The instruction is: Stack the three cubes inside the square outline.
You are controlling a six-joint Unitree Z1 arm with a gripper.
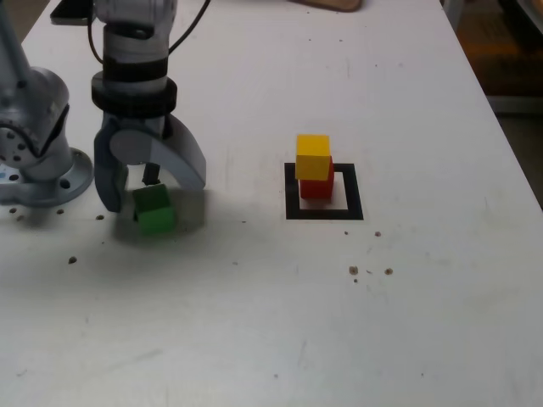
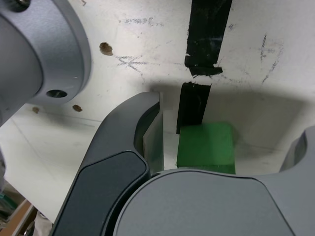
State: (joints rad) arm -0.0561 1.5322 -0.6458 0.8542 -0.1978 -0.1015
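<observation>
My gripper will make the yellow cube (image 1: pixel 313 158) twist a little when it sets the green cube down, because the yellow cube overhangs the red cube and rests only on top.
The green cube (image 1: pixel 155 209) sits on the white table at the exterior view's left. My gripper (image 1: pixel 151 197) reaches down over it, open, with one finger on each side. In the wrist view the green cube (image 2: pixel 206 147) lies between the fingers (image 2: pixel 150 130), with a gap on both sides, so the gripper (image 2: pixel 224 142) is not touching it. Over at the exterior view's right, the yellow cube (image 1: pixel 313 157) rests on the red cube (image 1: pixel 318 188) inside the square outline (image 1: pixel 327 213).
The arm's grey base (image 1: pixel 38 161) stands at the exterior view's far left, close to the gripper. Two short black tape strips (image 2: pixel 209 34) lie on the table just past the green cube. Small brown specks (image 1: pixel 354 270) dot the table. The table's right edge (image 1: pixel 509 144) runs diagonally.
</observation>
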